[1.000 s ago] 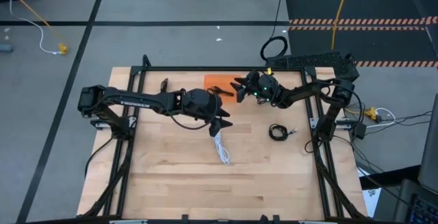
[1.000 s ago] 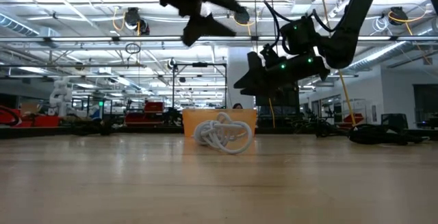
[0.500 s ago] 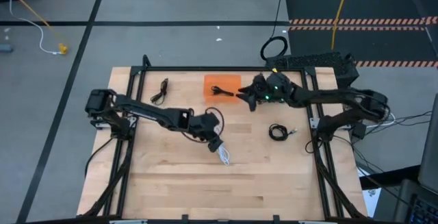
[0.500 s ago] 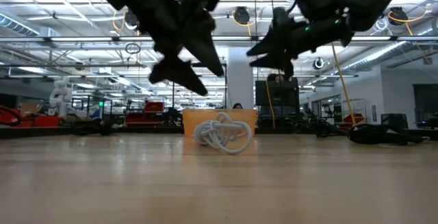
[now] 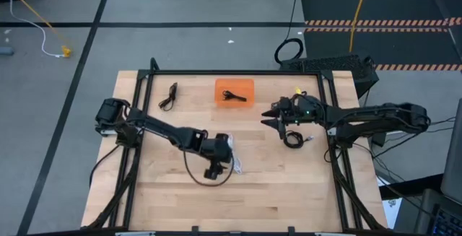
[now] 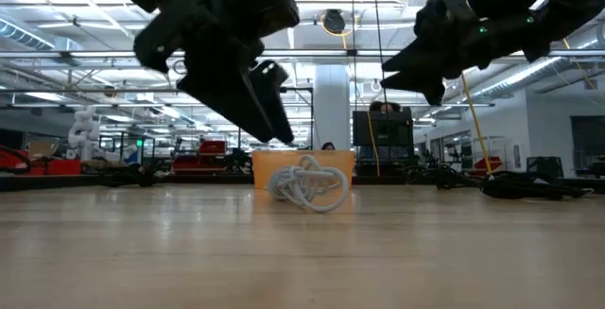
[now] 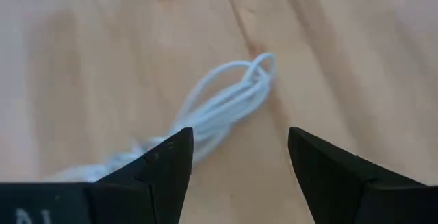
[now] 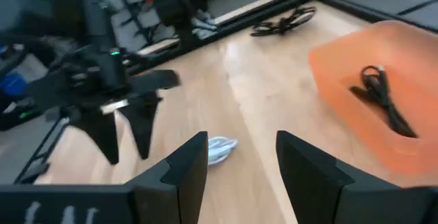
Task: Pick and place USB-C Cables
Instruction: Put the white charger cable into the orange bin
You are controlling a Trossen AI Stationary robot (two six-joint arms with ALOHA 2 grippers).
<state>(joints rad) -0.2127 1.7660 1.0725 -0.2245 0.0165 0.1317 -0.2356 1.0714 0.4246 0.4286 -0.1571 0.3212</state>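
The white USB-C cable's loops (image 7: 229,107) are bunched up in a narrow pile. The white USB-C cable should stay bundled and come up all together when I lift it.
A white USB-C cable (image 5: 235,162) lies bundled on the wood near the table's middle; in the left wrist view the white cable (image 7: 229,101) shows just ahead between the fingers. My left gripper (image 5: 219,162) is open and hangs just above it, touching nothing. One black cable (image 5: 234,97) rests in the orange bin (image 5: 234,84). Another black cable (image 5: 170,95) lies toward the far left, and a black coil (image 5: 292,139) lies toward the right. My right gripper (image 5: 268,119) is open, in the air between the bin and that coil.
Black frame rails (image 5: 216,73) run along the table's far edge and both sides. A thick black loop (image 5: 289,50) lies on the floor beyond the far edge, and a yellow cord (image 5: 357,12) hangs from above there. Bare wood (image 5: 245,200) stretches toward the near edge.
My left gripper has moved toward the near edge and come down over the white cable. My right gripper has drawn back from the orange bin toward the table's right and near side, rising somewhat. The cables have stayed where they lay.
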